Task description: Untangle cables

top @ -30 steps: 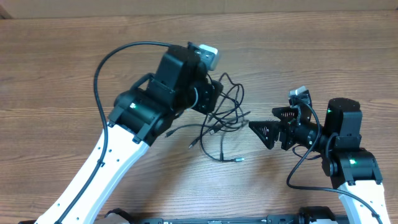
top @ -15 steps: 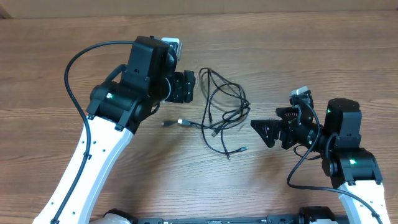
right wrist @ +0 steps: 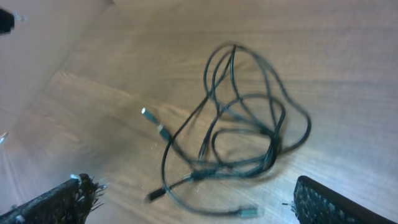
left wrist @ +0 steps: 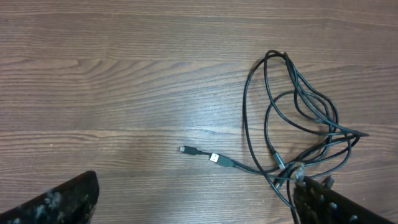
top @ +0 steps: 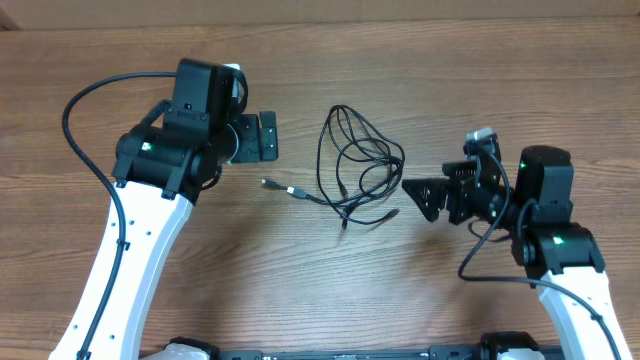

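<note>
I see the heap lying in wide, open loops (left wrist: 300, 106), so I expect the cable with the silvery plug to slip free of the heap when I pull.
The three thin black cables (top: 357, 165) lie in one tangled heap on the wooden table between my arms. One silvery plug (top: 295, 191) trails out to the left of the heap. My left gripper (top: 270, 137) is open and empty, to the left of the heap and apart from it. In the left wrist view the cables (left wrist: 297, 118) are at the right, the plug (left wrist: 215, 158) is mid-frame, and the right fingertip (left wrist: 333, 202) is next to the heap's lower strands. My right gripper (top: 424, 193) is open and empty, just right of the heap. The right wrist view shows the cables (right wrist: 242, 134) and a teal-tipped plug (right wrist: 247, 212) between its fingers.
The wooden table (top: 450, 70) extends all around the heap. A thicker black cable (top: 90, 95) loops off the left arm, and another (top: 478, 262) hangs by the right arm.
My left gripper has moved left off the heap and is empty now. The silvery plug now trails out to the left. My right gripper has edged down slightly.
</note>
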`<state>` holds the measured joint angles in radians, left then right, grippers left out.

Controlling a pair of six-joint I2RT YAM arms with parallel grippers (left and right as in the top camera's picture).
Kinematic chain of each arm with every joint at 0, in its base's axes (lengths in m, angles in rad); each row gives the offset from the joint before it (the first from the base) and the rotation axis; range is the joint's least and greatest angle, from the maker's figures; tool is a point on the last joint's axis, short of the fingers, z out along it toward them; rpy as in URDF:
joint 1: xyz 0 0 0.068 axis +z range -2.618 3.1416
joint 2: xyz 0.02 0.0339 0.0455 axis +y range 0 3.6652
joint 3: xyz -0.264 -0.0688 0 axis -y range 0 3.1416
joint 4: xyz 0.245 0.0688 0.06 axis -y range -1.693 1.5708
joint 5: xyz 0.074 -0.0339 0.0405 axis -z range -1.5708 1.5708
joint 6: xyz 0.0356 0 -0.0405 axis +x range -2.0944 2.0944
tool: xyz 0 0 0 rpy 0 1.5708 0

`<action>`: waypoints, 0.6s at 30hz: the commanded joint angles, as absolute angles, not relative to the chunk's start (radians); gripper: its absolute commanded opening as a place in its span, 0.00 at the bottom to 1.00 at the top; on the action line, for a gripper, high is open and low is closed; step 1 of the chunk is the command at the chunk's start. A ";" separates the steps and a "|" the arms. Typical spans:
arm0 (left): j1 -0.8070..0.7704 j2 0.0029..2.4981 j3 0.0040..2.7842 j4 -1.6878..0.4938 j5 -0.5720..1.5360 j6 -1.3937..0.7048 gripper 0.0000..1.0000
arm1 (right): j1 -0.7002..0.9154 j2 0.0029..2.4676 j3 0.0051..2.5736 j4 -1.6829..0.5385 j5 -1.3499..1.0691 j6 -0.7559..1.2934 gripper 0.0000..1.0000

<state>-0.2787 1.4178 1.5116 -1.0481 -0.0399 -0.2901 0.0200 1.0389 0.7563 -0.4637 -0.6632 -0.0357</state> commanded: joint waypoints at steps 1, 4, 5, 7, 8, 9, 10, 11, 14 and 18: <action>-0.279 1.433 1.523 -1.053 -0.052 -0.295 1.00 | 0.019 1.082 0.753 -0.393 -0.636 -0.035 1.00; -0.281 1.450 1.522 -1.054 -0.052 -0.295 1.00 | 0.020 1.136 0.753 -0.318 -0.625 -0.062 1.00; -0.281 1.457 1.522 -1.054 -0.052 -0.295 1.00 | 0.023 1.152 0.753 -0.299 -0.621 -0.069 1.00; -0.281 1.474 1.522 -1.054 -0.052 -0.295 1.00 | 0.044 1.209 0.753 -0.243 -0.622 -0.139 1.00; -0.281 1.488 1.522 -1.055 -0.052 -0.295 1.00 | 0.063 1.239 0.753 -0.218 -0.621 -0.182 1.00; -0.281 1.498 1.522 -1.055 -0.052 -0.295 1.00 | 0.076 1.259 0.753 -0.203 -0.620 -0.210 1.00; -0.281 1.509 1.522 -1.061 -0.052 -0.295 1.00 | 0.096 1.285 0.753 -0.184 -0.619 -0.251 1.00; -0.281 1.516 1.522 -1.069 -0.052 -0.295 1.00 | 0.107 1.298 0.753 -0.175 -0.613 -0.272 1.00; -0.281 1.544 1.522 -1.088 -0.048 -0.234 1.00 | 0.178 1.374 0.753 -0.118 -0.468 -0.327 1.00; -0.279 1.551 1.522 -1.083 0.090 0.065 1.00 | 0.261 1.446 0.753 -0.064 -0.323 -0.398 1.00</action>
<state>-0.2794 1.5478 1.5116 -1.0847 -0.0113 -0.1780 0.2218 1.4189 0.7559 -0.0898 -0.4568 -0.3199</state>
